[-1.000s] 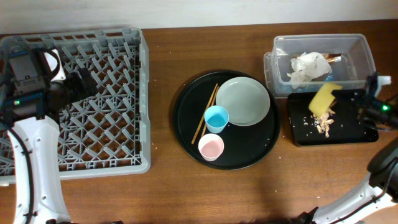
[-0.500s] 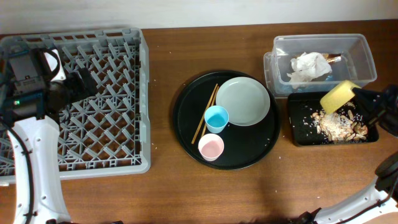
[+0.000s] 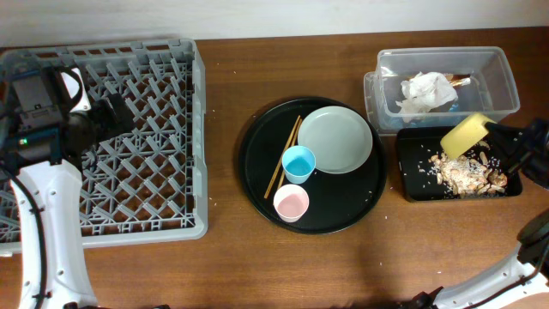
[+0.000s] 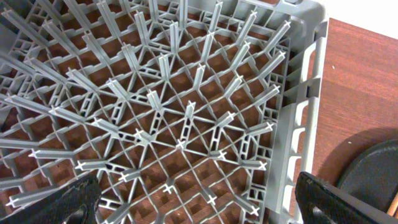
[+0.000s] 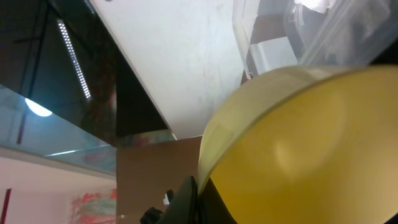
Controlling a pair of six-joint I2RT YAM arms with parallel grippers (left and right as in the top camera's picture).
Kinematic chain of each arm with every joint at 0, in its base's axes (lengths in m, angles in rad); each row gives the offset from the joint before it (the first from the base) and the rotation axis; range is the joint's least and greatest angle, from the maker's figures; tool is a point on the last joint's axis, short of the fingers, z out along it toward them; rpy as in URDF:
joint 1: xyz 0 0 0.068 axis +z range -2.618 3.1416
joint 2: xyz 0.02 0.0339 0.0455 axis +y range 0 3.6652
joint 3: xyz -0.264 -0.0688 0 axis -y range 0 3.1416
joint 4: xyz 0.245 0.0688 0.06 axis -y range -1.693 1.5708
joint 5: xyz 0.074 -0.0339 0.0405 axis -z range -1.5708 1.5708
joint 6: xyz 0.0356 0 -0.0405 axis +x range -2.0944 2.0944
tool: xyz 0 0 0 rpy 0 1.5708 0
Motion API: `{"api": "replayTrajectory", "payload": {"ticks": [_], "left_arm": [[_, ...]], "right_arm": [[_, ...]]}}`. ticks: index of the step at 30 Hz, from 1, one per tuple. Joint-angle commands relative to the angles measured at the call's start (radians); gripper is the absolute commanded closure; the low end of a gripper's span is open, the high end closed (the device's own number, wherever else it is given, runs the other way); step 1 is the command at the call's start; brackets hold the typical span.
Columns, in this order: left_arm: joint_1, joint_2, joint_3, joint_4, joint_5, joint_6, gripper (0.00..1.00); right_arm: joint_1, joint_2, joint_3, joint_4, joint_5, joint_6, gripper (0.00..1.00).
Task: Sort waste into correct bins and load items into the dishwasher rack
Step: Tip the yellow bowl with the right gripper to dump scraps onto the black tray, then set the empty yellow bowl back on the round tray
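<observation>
The yellow bowl is empty and there is a free spot beside the pink cup, so my right gripper should keep going to the round tray and let go of the bowl there.
My right gripper is shut on the rim of the yellow bowl, held tipped on edge over the shallow black tray; the bowl fills the lower right of the right wrist view. Brown-beige food leftovers lie in that tray. The crumpled white napkin lies in the clear tub. My left gripper is open above the grey dishwasher rack, whose pegs show in the left wrist view. The grey-green plate, blue cup, pink cup and chopsticks sit on the round tray.
The round black serving tray sits mid-table between the rack and the bins. Small crumbs dot the brown table around the tray and the bins.
The yellow bowl tipped and moved right over the black tray, and the heap of leftovers in the tray grew much larger. The left arm has not moved.
</observation>
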Motion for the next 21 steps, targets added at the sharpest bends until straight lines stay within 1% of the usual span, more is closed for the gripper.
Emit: {"api": "replayTrajectory", "payload": {"ticks": [1,3,6,7,8,9,12,13,15,17,19,21], "left_arm": [[0.003,-0.015,0.016,-0.001,0.004,-0.009,0.01],[0.003,-0.015,0.016,-0.001,0.003,-0.009,0.01],[0.003,-0.015,0.016,-0.001,0.003,-0.009,0.01],[0.003,-0.015,0.016,-0.001,0.003,-0.009,0.01],[0.003,-0.015,0.016,-0.001,0.003,-0.009,0.01],[0.003,-0.015,0.016,-0.001,0.004,-0.009,0.01],[0.003,-0.015,0.016,-0.001,0.003,-0.009,0.01],[0.003,-0.015,0.016,-0.001,0.003,-0.009,0.01],[0.003,-0.015,0.016,-0.001,0.003,-0.009,0.01],[0.003,-0.015,0.016,-0.001,0.003,-0.009,0.01],[0.003,-0.015,0.016,-0.001,0.003,-0.009,0.01],[0.003,-0.015,0.016,-0.001,0.004,-0.009,0.01]], "right_arm": [[0.013,-0.061,0.000,-0.010,0.006,-0.071,0.96],[0.066,-0.134,0.000,-0.069,0.088,-0.174,0.96],[0.233,-0.255,0.000,-0.091,0.377,-0.182,0.96],[0.337,-0.299,0.000,-0.096,0.488,-0.176,0.96],[0.414,-0.322,0.000,-0.097,0.552,-0.170,0.96],[0.540,-0.343,0.000,-0.098,0.650,-0.158,0.96],[0.801,-0.340,-0.001,-0.074,0.949,0.019,0.96],[0.925,-0.334,-0.006,-0.058,1.058,0.109,0.96],[1.032,-0.334,-0.024,-0.028,1.147,0.240,0.96],[1.128,-0.334,-0.090,0.027,1.188,0.359,0.96],[1.184,-0.334,-0.169,0.125,1.202,0.412,0.96],[1.232,-0.334,-0.232,0.260,1.255,0.468,0.96]]}}
